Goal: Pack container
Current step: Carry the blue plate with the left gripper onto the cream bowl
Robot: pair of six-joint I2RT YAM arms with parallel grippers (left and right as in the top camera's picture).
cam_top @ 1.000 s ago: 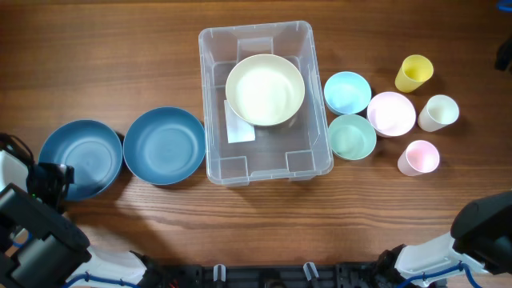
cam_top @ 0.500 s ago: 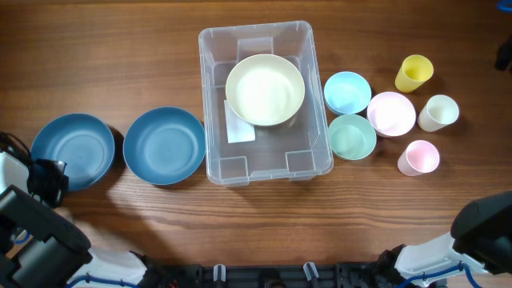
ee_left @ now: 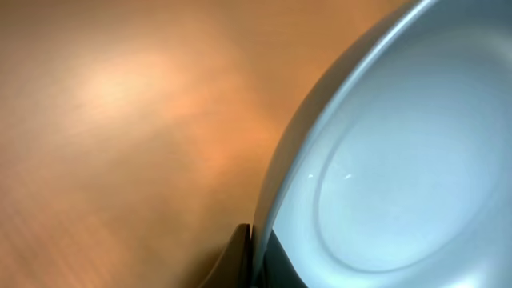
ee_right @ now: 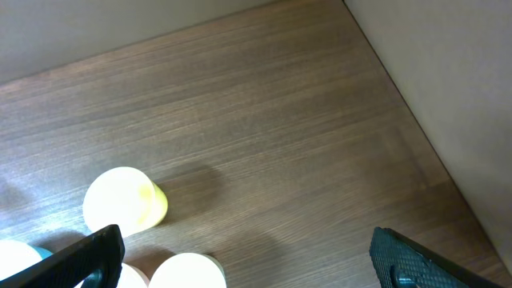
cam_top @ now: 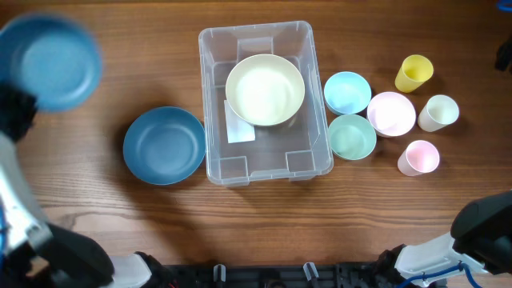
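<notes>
I go on with my left gripper carrying the held blue bowl [cam_top: 54, 60], since it's open side up like the empty cream bowl [cam_top: 265, 90], until they nest, then let go.
The clear plastic container [cam_top: 214, 156] stands mid-table with a cream bowl [cam_top: 265, 89] and a white label inside it. High over the table's far left corner hangs a blue bowl [cam_top: 48, 60], blurred, with my left gripper [ee_left: 258, 254] shut on its rim. In the left wrist view that bowl [ee_left: 400, 176] fills the right side, the rim pinched between both fingers. A second blue bowl [cam_top: 164, 146] rests on the table just left of the container. My right gripper [ee_right: 252, 264] is open over bare wood, with nothing between its fingers.
Right of the container sit three small bowls: light blue [cam_top: 347, 92], mint [cam_top: 352, 137] and pink [cam_top: 391, 114]. Beyond them stand a yellow cup [cam_top: 414, 73], a white cup [cam_top: 438, 113] and a pink cup [cam_top: 419, 158]. The right arm's base [cam_top: 480, 232] is at the near right corner.
My left gripper shut on the rim of the leftmost blue bowl and lifted it off the table, up toward the far left. The right arm has not moved.
</notes>
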